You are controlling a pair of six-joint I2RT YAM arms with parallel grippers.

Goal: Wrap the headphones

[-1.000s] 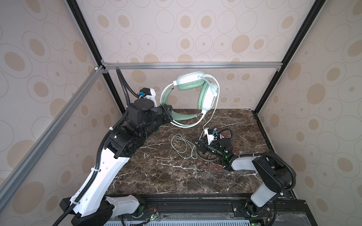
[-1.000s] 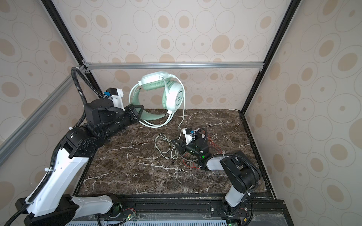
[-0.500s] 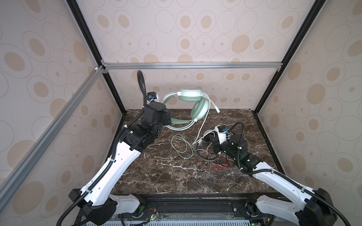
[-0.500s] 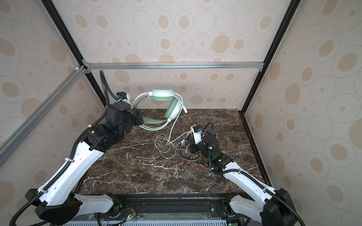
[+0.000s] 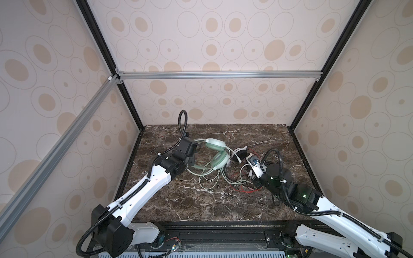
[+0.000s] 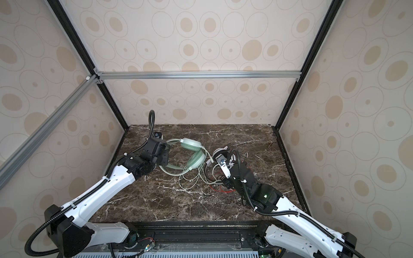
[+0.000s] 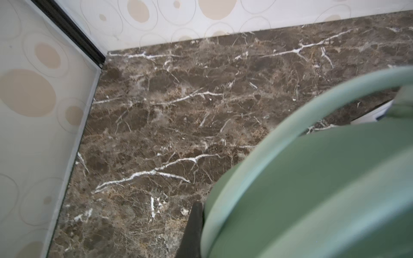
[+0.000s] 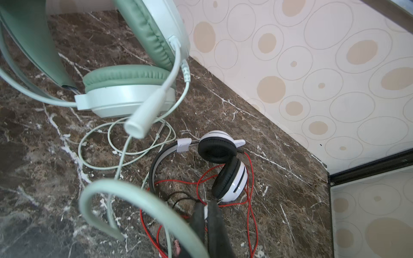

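The pale green cable is in my right gripper beside the earcups, low over the red cable (image 5: 245,190), so I should lift the pale green cable across the earcups (image 5: 220,160).
The mint-green headphones (image 5: 215,154) (image 6: 193,154) sit low over the marble at mid-table, and my left gripper (image 5: 191,159) (image 6: 165,159) is shut on their headband (image 7: 312,178). One black finger (image 7: 193,231) shows against the band. Their pale green cable (image 5: 209,178) (image 8: 98,143) lies in loose loops. The white-and-black headphones (image 5: 240,154) (image 8: 223,167) rest just right of them, with their red cable (image 5: 243,189) (image 8: 251,178) tangled in front. My right gripper (image 5: 249,175) (image 8: 207,214) is shut among the cables, and a pale sliver of green cable shows between its fingers.
The brown marble table (image 5: 178,201) is boxed in by patterned walls on three sides. The green headset's microphone boom (image 8: 147,111) hangs close to the right wrist camera. An aluminium rail (image 5: 212,74) runs overhead at the back.
My left arm has lowered the green headphones from high in the air down to the table. The right gripper has closed and shifted right and slightly towards the front along the cables.
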